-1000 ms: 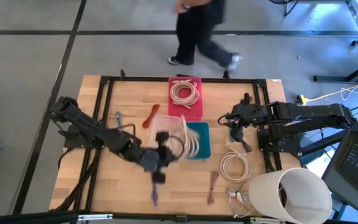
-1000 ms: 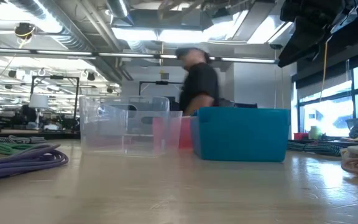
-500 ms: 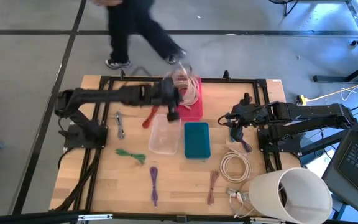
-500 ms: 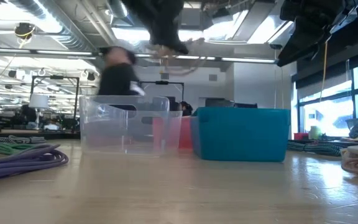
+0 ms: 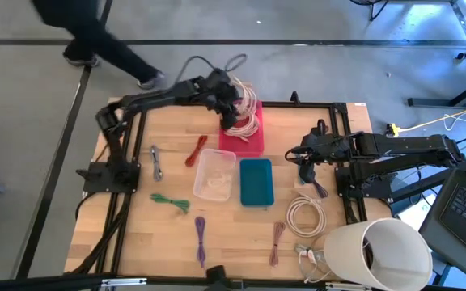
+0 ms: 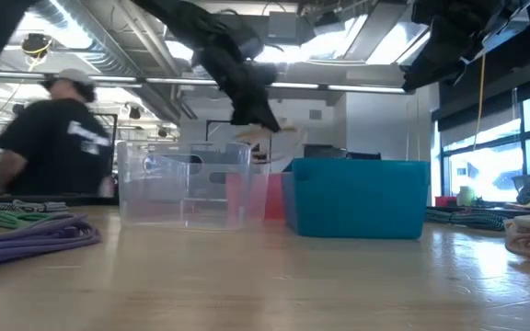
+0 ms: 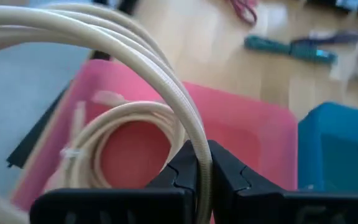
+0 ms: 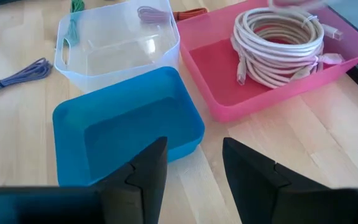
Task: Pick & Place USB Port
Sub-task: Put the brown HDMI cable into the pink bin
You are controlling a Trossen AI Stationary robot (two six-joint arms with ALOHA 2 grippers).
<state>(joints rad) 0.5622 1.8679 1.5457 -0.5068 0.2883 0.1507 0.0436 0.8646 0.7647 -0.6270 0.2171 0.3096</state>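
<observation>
I should keep lowering the held cream coil (image 5: 250, 100) with my left gripper, because it hangs over the pink bin's cream coil (image 5: 244, 131). Once the loops rest there, I should let go.
My left gripper (image 5: 230, 97) reaches over the far end of the pink bin (image 5: 253, 142) and is shut on a cream USB cable coil (image 5: 246, 115). In the low view the left gripper (image 6: 258, 118) hangs above the bins. Another cream coil (image 8: 278, 46) lies on the pink bin's floor. The clear bin (image 5: 215, 175) and the blue bin (image 5: 256, 181) stand side by side nearer the table's middle. My right gripper (image 5: 305, 167) waits open at the table's right side, just right of the blue bin. My left gripper pinches one strand of the cream cable (image 7: 202, 163) between its two fingers (image 7: 180, 175). It comes from above. The cable's loops arch away from the fingers over the pink bin (image 7: 247, 130), and a cable end (image 6: 270, 131) shows above the bins' rims.
Loose cable bundles lie on the wood: red (image 5: 196, 149), green (image 5: 171, 202), purple (image 5: 201, 240), maroon (image 5: 275, 241), and a cream coil (image 5: 306, 215). A white cylinder (image 5: 379, 252) stands at the near right corner. A person (image 5: 87, 36) walks past the far left corner.
My left gripper has carried the cream coil from above the clear and blue bins toward the table's far edge, lowering, and now holds it over the pink bin's far end. It has stayed shut on the cable. The person behind the table has walked toward the left.
</observation>
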